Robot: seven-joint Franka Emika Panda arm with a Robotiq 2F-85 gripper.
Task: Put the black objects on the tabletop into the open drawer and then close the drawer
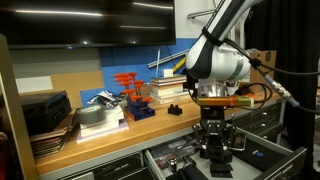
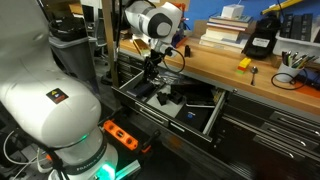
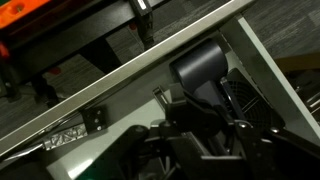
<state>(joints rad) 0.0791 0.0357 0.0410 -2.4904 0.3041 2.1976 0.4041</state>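
Observation:
The black object in my gripper hangs inside the drawer's metal rim. I should keep moving it down until it is close to the drawer's bottom, then let it go.
My gripper hangs above the open dark-grey drawer, in front of the light-brown tabletop. In the wrist view my dark fingers appear closed round a matte-black blocky object held over the drawer floor. In an exterior view the gripper is over the drawer's near corner, with other black parts lying inside the drawer. One small black object sits on the tabletop near the books.
Orange-red T-handle hex keys on a blue stand, stacked white books and a black case stand on the bench. A black box and a yellow piece sit on the tabletop. The drawer's metal rim runs diagonally.

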